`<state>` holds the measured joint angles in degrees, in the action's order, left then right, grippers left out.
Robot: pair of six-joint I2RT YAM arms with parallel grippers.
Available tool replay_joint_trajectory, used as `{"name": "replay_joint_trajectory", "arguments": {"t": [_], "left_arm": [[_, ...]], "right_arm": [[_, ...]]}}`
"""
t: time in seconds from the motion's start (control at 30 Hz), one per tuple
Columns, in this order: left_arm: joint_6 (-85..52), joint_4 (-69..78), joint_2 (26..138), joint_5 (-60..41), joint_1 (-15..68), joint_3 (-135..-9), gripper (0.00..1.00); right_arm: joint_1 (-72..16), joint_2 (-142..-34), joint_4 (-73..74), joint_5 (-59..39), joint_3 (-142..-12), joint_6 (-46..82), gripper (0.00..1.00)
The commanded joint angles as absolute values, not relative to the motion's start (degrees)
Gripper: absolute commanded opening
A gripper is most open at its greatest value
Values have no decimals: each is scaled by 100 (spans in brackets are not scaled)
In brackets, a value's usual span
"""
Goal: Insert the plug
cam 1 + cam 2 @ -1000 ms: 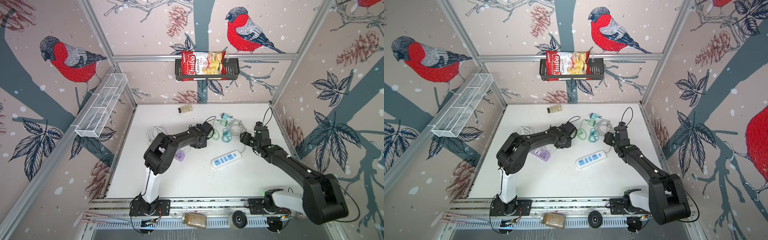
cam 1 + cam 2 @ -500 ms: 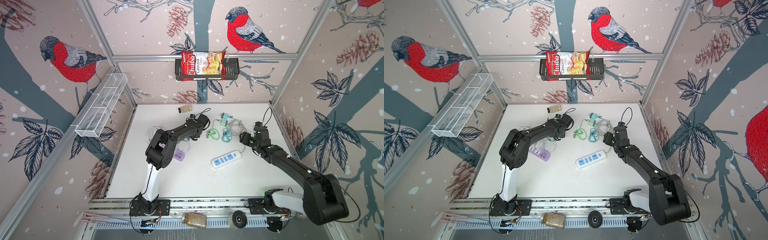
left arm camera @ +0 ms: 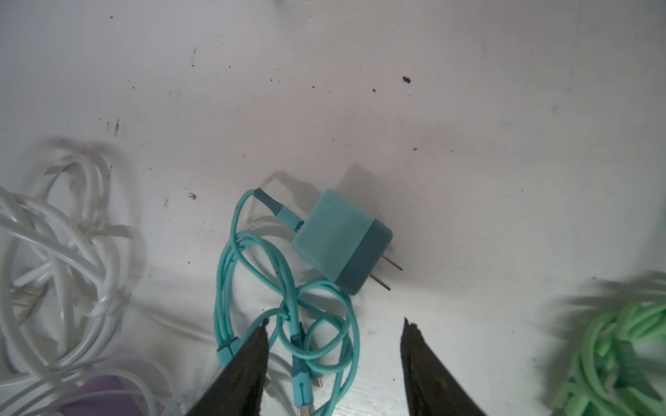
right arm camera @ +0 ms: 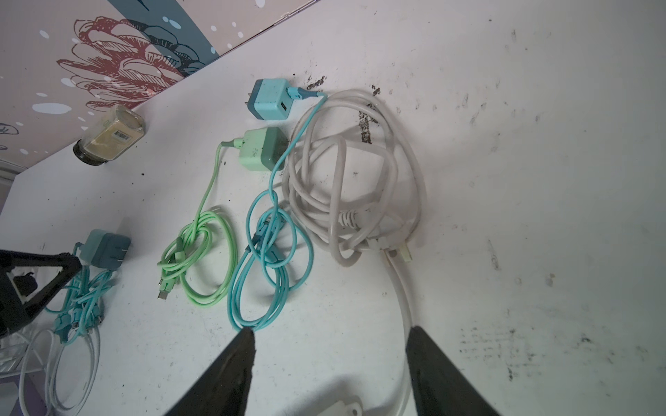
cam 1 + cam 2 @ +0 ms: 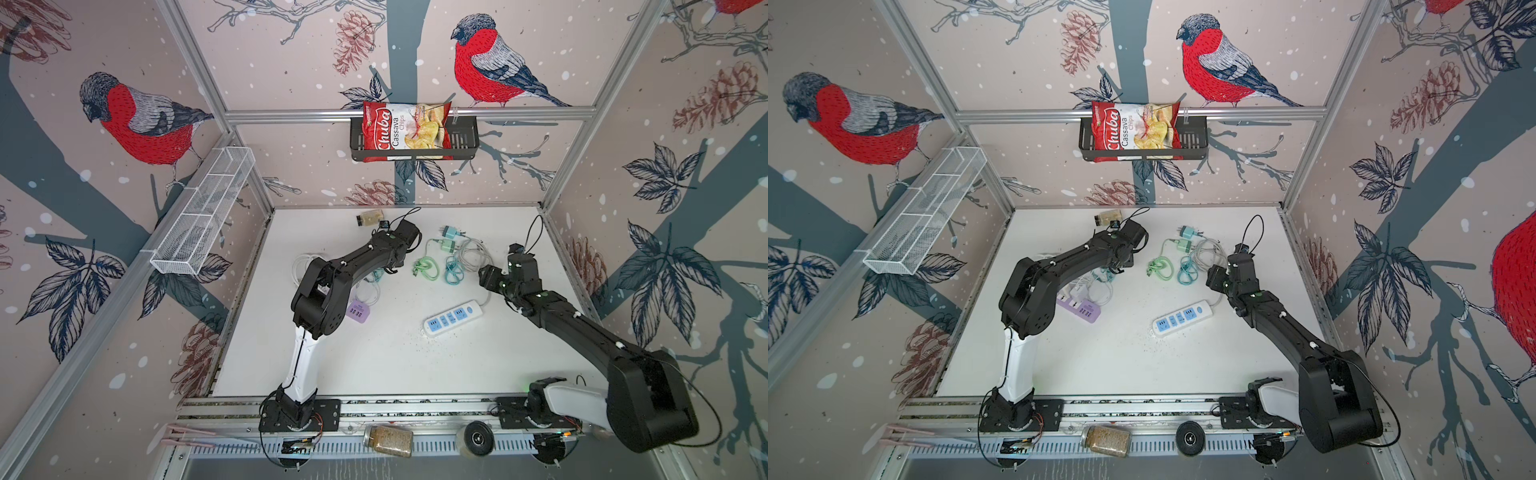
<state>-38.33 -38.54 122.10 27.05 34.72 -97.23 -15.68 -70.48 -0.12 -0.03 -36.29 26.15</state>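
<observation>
The teal charger plug (image 3: 342, 241) lies at a slant to the left gripper's fingers, so the robot should turn its left gripper square and grab the plug's sides (image 3: 374, 216), leaving the plug's prongs free.
A teal charger plug (image 3: 342, 241) with two bare prongs lies flat on the white table, its teal cable (image 3: 288, 324) knotted beside it. My left gripper (image 3: 335, 320) hangs open just above that cable and holds nothing. The right wrist view shows the same plug (image 4: 104, 250) next to a left finger (image 4: 54, 266). A white power strip (image 5: 453, 318) with blue sockets lies mid-table. A purple strip (image 5: 1079, 309) lies by the left arm. My right gripper (image 4: 331, 330) is open and empty, over the table close to the white strip's cord (image 4: 403, 302).
Another teal charger (image 4: 272, 101) and a green charger (image 4: 261, 149) lie at the back with knotted cables, beside a coiled white cord (image 4: 360, 173). A jar (image 5: 370, 217) lies by the back wall. Loose white cable (image 3: 61, 245) sits near the purple strip.
My left jaws have opened, and the left wrist has swung towards the back left. The right arm has not moved.
</observation>
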Motion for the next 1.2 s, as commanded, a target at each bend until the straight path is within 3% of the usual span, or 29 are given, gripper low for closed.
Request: {"name": "replay_joint_trajectory", "arguments": {"t": [0.0,0.23,0.7,1.17], "left_arm": [[-4395,-3678,12319,2428,3433,-9829,58],[-5484,-3701,12438,1936,3099,-9875,43],[-6249,-3654,12803,2123,3243,-10274,57],[-6831,-3743,12908,2239,3219,-10367,61]], "right_arm": [[-1555,-7003,83,-100,-3632,2404,68],[-1532,-6993,237,-436,-3515,2348,68],[-1590,-7040,153,-1115,-3630,2127,68],[-1870,-7154,303,-1407,-3605,2192,69]]}}
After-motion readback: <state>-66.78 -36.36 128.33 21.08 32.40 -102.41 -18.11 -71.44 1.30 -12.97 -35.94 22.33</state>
